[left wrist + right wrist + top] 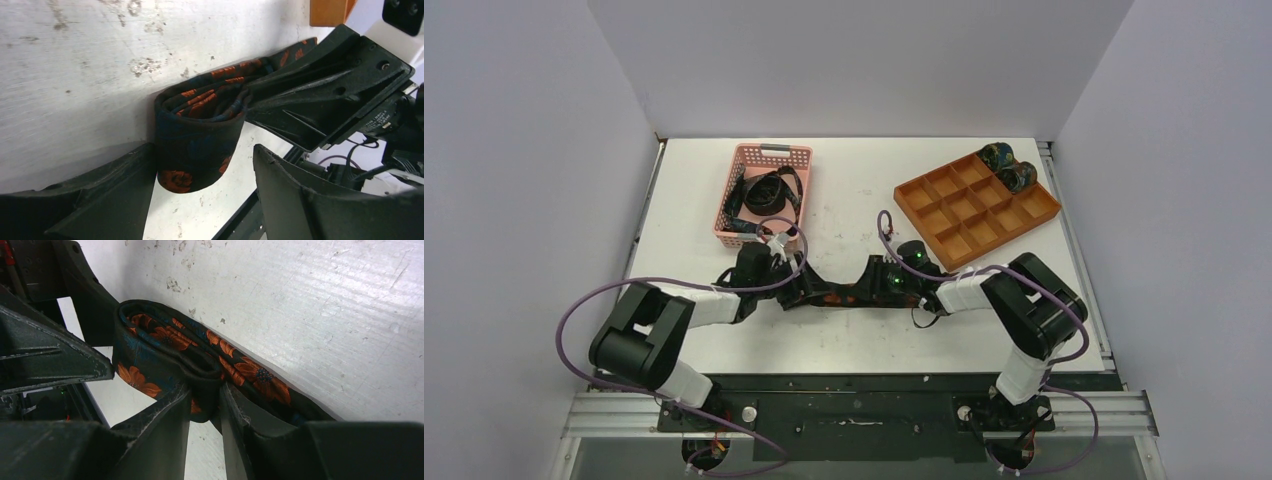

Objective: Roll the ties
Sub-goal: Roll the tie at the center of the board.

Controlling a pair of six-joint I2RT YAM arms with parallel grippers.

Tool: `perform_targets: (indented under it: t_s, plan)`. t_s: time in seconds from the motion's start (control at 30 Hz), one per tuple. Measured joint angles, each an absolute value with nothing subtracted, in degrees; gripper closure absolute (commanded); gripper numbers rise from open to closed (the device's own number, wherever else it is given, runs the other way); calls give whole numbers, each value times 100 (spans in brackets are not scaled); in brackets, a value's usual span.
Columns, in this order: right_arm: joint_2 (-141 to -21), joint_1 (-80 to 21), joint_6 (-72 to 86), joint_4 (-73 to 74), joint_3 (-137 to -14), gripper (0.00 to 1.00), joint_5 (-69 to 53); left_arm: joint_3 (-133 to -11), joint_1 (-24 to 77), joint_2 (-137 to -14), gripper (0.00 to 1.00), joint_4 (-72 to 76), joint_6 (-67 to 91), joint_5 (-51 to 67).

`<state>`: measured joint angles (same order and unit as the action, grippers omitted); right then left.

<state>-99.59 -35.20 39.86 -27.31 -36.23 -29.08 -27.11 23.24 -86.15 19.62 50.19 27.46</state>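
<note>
The coil's fold (205, 374) is pinched in my right gripper, so that gripper is busy. Next, my left gripper takes the coil (197, 145) first to free my right gripper for the tie's flat length.
A dark tie with orange flowers (839, 296) lies on the white table between my two grippers, partly rolled into a loose coil (200, 125). My left gripper (786, 275) is open; in the left wrist view (204, 165) the coil sits between its fingers, against the left finger (115, 195). My right gripper (886, 282) is shut on the tie; in the right wrist view (206, 390) its fingertips pinch a fold of the coil (165, 345). More dark ties (769, 192) lie in the pink basket. Two rolled ties (1009, 166) sit in the orange tray.
The pink mesh basket (739, 165) stands at the back left. The orange compartment tray (964, 205) stands at the back right, close behind my right arm. Purple cables loop off both arms. The table's front edge is in front of the grippers.
</note>
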Motion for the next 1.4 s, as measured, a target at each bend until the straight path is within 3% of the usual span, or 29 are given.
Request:
perform_targets:
  t_s: [0.3,0.37,0.43,0.57,0.67,0.97,1.23,1.4]
  plan:
    - [-10016,-3479,4029,-2864,-3597,72,-2987,-2729,2370,-9192,55,2659,5192,3214]
    - [-10016,-3479,4036,-2873,-3592,71,-2987,-2729,2370,-9260,52,2724,5227,3223]
    - [-10018,-3479,4040,-2880,-3590,72,-2993,-2729,2370,-9275,39,2742,5258,3227]
    - [-10018,-3479,4038,-2888,-3588,71,-2993,-2797,2353,-9148,29,2606,5210,3273]
    - [-10018,-3468,4040,-2891,-3588,72,-3002,-2882,2287,-8882,28,2084,4967,3048]
    - [-10073,-3457,4042,-2982,-3588,72,-3048,-3293,2198,-8877,39,1201,4399,2862]
    - [-10073,-3459,4042,-2985,-3588,72,-3048,-3363,2285,-9266,70,1500,4449,3326]
    - [-10077,-3459,4045,-2982,-3592,72,-3050,-3310,2292,-9282,96,1820,4571,3503]
